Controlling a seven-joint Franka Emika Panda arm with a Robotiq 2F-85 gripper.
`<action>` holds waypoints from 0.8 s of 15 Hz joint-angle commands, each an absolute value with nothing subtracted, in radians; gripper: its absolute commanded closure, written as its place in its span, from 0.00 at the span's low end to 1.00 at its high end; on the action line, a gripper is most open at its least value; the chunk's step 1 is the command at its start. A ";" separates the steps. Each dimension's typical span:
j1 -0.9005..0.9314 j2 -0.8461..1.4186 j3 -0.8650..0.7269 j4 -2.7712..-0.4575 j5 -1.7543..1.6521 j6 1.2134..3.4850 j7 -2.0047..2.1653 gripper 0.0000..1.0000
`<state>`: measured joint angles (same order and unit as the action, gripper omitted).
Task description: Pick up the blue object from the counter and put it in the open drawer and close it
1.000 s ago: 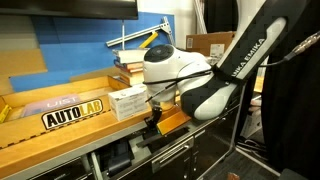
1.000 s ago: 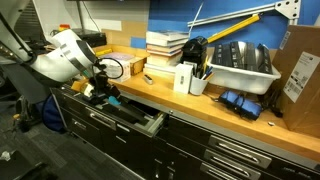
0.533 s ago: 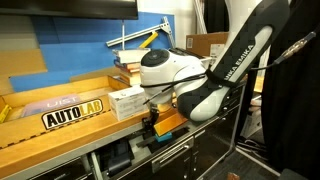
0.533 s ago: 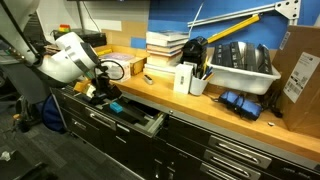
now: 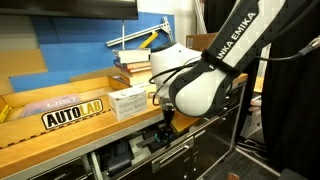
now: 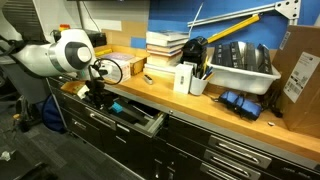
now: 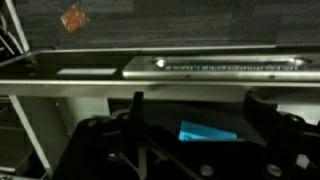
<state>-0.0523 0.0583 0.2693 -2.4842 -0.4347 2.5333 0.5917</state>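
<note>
The robot's gripper hangs over the open drawer [image 7: 207, 131], behind its silver handle, so it should lift clear and come down outside the handle [image 7: 230, 65] to push the drawer shut.
The blue object [image 6: 118, 107] lies inside the open drawer [image 6: 150, 122], a small cyan block on the grey floor of it. In the wrist view the blue object [image 7: 208, 131] sits low between my spread fingers [image 7: 262, 108] with a gap on each side. My gripper [image 7: 200, 108] is open and hangs over the drawer's left part [image 6: 96, 92]. The drawer's silver bar handle [image 7: 230, 67] runs across above the jaws. In an exterior view the block shows by my gripper, and the gripper [image 5: 165, 124] is down at the drawer [image 5: 150, 147] below the counter [image 5: 60, 135].
A white carton [image 5: 128, 100] stands on the counter [image 6: 200, 105] near the drawer. Further along are a stack of books [image 6: 165, 48], a white tray [image 6: 243, 68], a cardboard box [image 6: 302, 75] and a dark blue item [image 6: 238, 102]. Shut drawers [image 6: 230, 152] sit below.
The jaws went from partly open to fully open and let go of the blue object, which now rests in the drawer. The arm's wrist has turned and shifted a little.
</note>
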 commanded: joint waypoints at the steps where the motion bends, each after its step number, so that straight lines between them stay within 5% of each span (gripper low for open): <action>1: -0.096 -0.009 0.312 -2.499 -0.204 2.388 0.321 0.00; 7: -0.004 -0.101 0.124 -2.455 -0.118 2.124 0.089 0.00; 12: 0.008 -0.036 0.097 -2.493 -0.131 2.237 0.095 0.00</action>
<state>-0.0196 -0.0709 0.1174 -2.4761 -0.1369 2.1826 0.0962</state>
